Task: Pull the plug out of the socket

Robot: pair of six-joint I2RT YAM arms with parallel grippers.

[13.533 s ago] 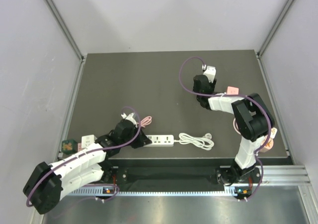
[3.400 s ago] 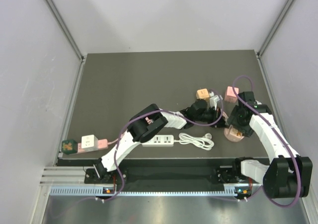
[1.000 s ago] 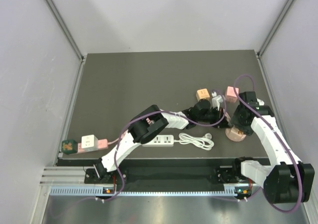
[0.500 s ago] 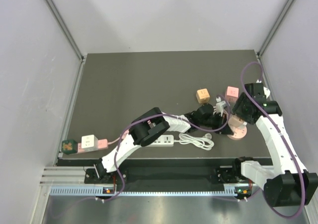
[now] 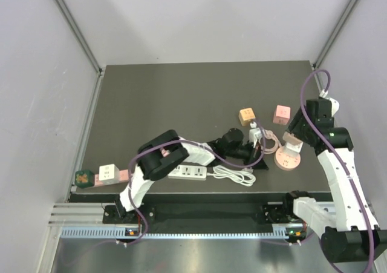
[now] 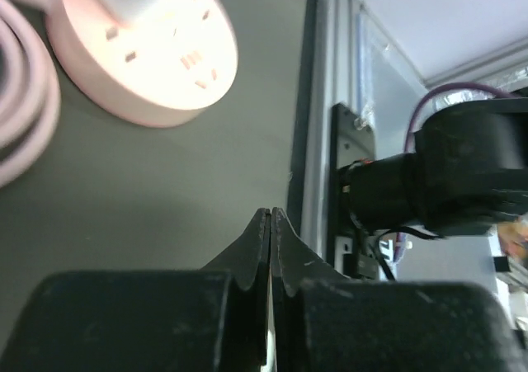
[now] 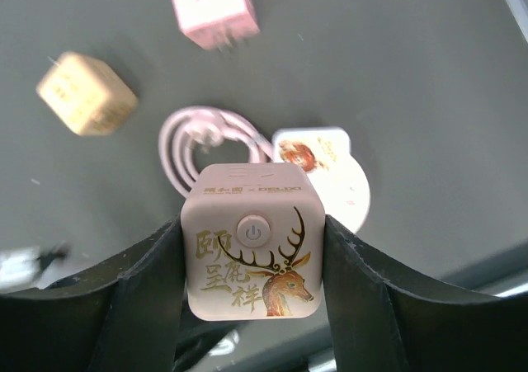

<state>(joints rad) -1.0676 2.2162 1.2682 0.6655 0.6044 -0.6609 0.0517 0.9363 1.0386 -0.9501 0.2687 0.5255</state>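
My right gripper is holding the pale pink plug (image 5: 293, 138), which hangs clear of the socket. It should keep going to the open spot (image 5: 230, 121) by the tan cube and let go there.
A pale pink cube plug (image 7: 252, 252) with a gold deer and a power button sits between the fingers of my right gripper (image 7: 253, 240), which is shut on its sides. In the top view the plug (image 5: 293, 141) hangs just above and beyond the round pink socket (image 5: 286, 160). The socket (image 7: 334, 182) lies on the table below the plug, with its pink cord (image 7: 206, 145) coiled beside it. My left gripper (image 6: 271, 215) is shut on nothing, low over the table to the left of the socket (image 6: 157, 67). From above, that left gripper (image 5: 259, 160) is apart from the socket.
A tan cube (image 5: 246, 115) and a pink cube (image 5: 281, 114) lie beyond the socket. A white adapter (image 5: 255, 132) rests by the left arm's wrist. Near the front edge lie a white power strip (image 5: 190, 172) and a white coiled cable (image 5: 236, 175). Another strip with a cube (image 5: 109, 174) is at the far left.
My right gripper has risen and drawn back to the right with the cube plug, which has come off the round socket. The left arm has pulled back to the left, still shut.
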